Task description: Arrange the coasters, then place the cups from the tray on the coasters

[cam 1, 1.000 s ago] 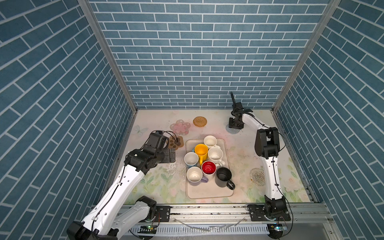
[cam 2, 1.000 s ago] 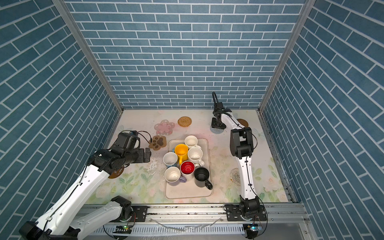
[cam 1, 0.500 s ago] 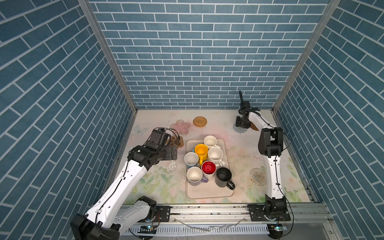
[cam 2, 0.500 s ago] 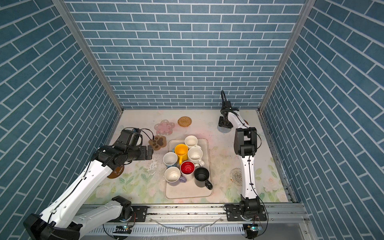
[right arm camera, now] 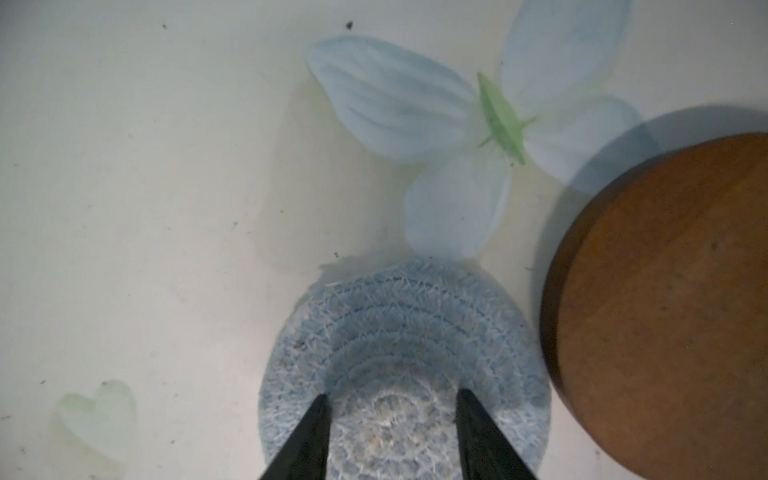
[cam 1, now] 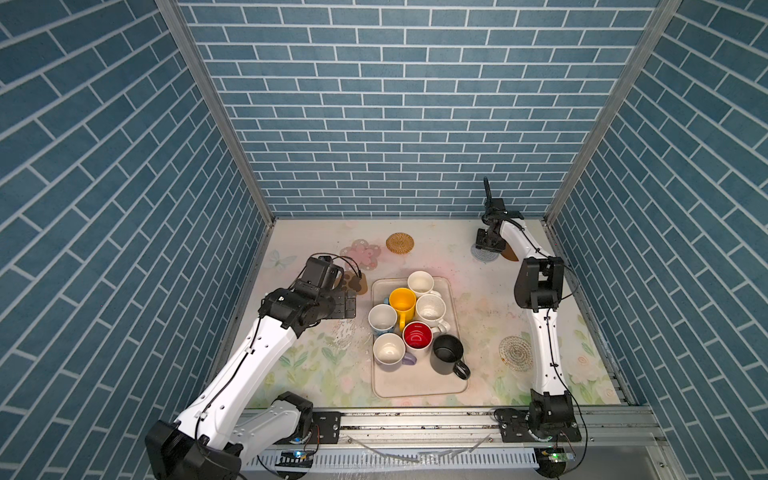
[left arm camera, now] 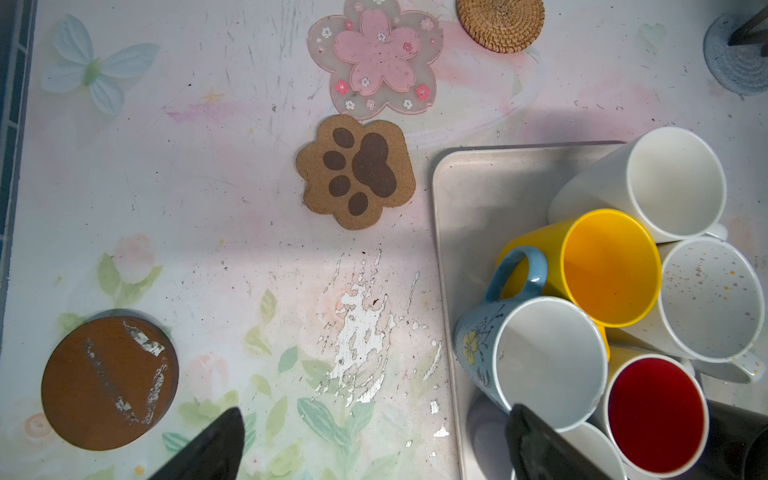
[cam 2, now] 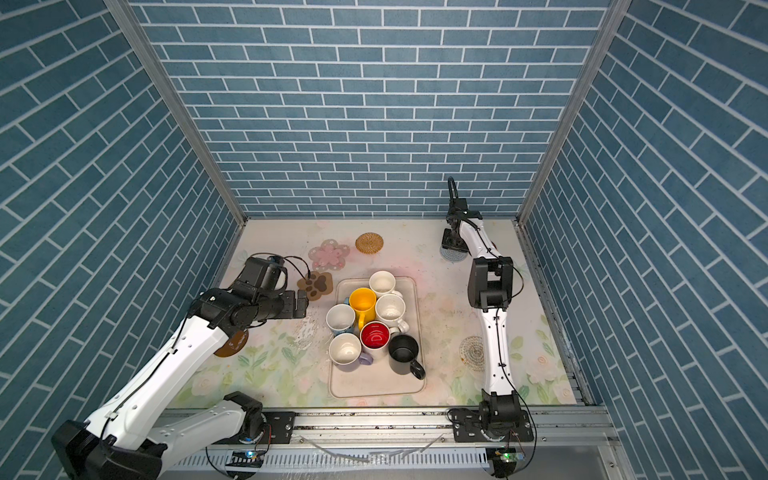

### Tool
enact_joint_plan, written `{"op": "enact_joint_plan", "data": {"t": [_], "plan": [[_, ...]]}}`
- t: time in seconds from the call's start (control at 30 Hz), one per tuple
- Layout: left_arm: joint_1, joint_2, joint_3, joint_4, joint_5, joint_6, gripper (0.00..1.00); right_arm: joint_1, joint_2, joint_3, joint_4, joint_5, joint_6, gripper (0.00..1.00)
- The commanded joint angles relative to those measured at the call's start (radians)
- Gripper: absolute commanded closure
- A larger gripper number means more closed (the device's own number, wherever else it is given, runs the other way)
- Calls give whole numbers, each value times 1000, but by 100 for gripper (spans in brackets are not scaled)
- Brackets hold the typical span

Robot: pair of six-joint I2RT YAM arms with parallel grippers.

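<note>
The rattan coaster is next to the pink flower coaster (cam 1: 383, 249), so the robot's left gripper should gently push the rattan coaster (cam 1: 400, 243) toward the pale blue knit coaster.
Several cups stand packed on the cream tray (cam 1: 415, 386), among them yellow (cam 1: 402, 300), black (cam 1: 446, 353), red-inside (left arm camera: 656, 415) and light blue (left arm camera: 548, 361). My left gripper (left arm camera: 374, 419) hovers open beside the tray's left rim, near the paw coaster (left arm camera: 357, 170) and the pink flower coaster (left arm camera: 380, 54). A brown disc (cam 2: 232, 345) lies half under that arm. At the back right my right gripper (right arm camera: 392, 395) is open, tips on the pale blue knit coaster (right arm camera: 407, 316), next to another brown disc (right arm camera: 665, 307).
A rattan round coaster (cam 1: 400, 242) lies near the back wall and a clear patterned one (cam 1: 515, 353) by the right arm's lower link. Brick walls close in the left, back and right. A worn, peeled patch (left arm camera: 361, 332) marks the cloth left of the tray.
My right gripper has travelled to the right along the back wall to its place beside the brown disc. The left gripper has edged slightly toward the tray.
</note>
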Motion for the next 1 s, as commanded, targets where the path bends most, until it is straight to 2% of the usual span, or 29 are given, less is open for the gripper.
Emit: {"op": "enact_joint_plan", "data": {"t": [0.0, 0.43, 0.67, 0.73, 0.83, 0.9, 0.97], "plan": [[-4, 5, 19, 20, -7, -3, 1, -7, 52, 52, -54, 10, -32, 50], [-4, 44, 108, -23, -33, 3, 1, -7, -11, 101, 31, -75, -11, 47], [-5, 89, 200, -12, -41, 33, 1, 34, -122, 90, 55, -96, -27, 43], [-4, 144, 257, -10, -31, 49, 2, 51, -177, 48, 69, -94, -30, 43], [-4, 240, 362, -3, -19, 64, 16, 72, -299, -89, 139, -104, -28, 42], [-4, 309, 432, 4, -10, 70, 23, 77, -392, -215, 204, -125, -11, 42], [-4, 395, 515, -2, 0, 78, 25, 78, -508, -351, 290, -146, 11, 42]]}}
